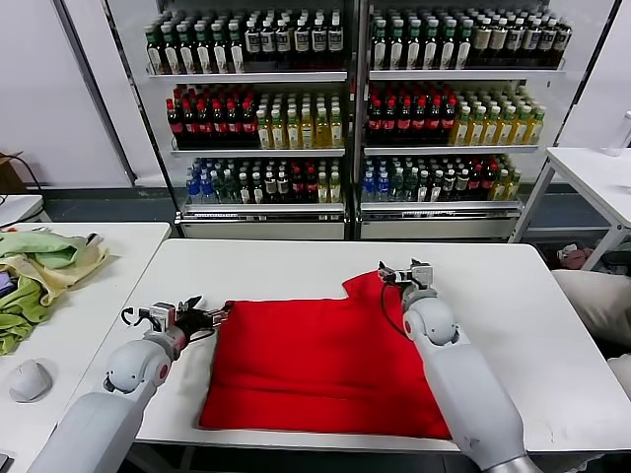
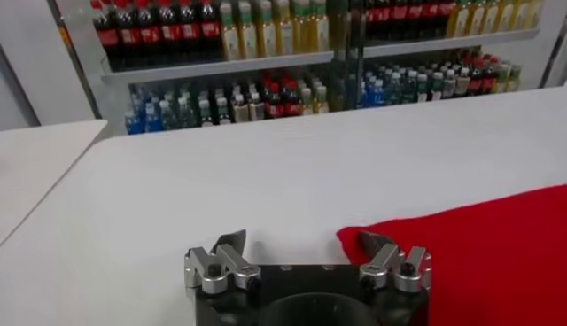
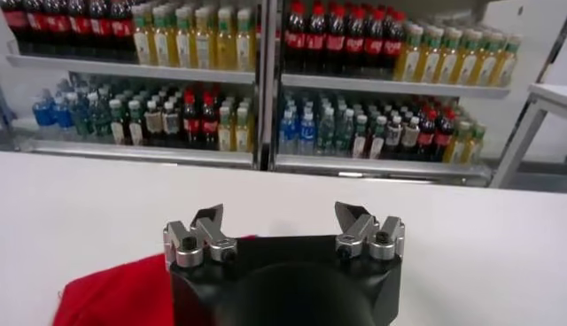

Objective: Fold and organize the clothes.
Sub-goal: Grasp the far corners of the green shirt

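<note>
The red T-shirt is flat with a crease across its near part [image 1: 296, 388], so when I pull, its far edge [image 1: 286, 302] will fold over while the rest stays put.
A bright red T-shirt [image 1: 320, 360] lies folded flat on the white table [image 1: 276, 266], plain face up. My left gripper [image 1: 207, 317] is open at the shirt's left edge, near its far-left corner; in the left wrist view [image 2: 301, 244] one finger sits just over the red corner [image 2: 478, 244]. My right gripper [image 1: 402, 273] is open above the shirt's far-right corner; the right wrist view [image 3: 279, 215] shows red cloth [image 3: 115, 292] below and to one side of it. Neither gripper holds anything.
Pale green and yellow cloths [image 1: 39, 271] lie heaped on a second table at the left, with a white mouse-like object [image 1: 30, 379] near its front. Shelves of bottles [image 1: 345, 108] stand behind. Another white table [image 1: 592, 177] is at the far right.
</note>
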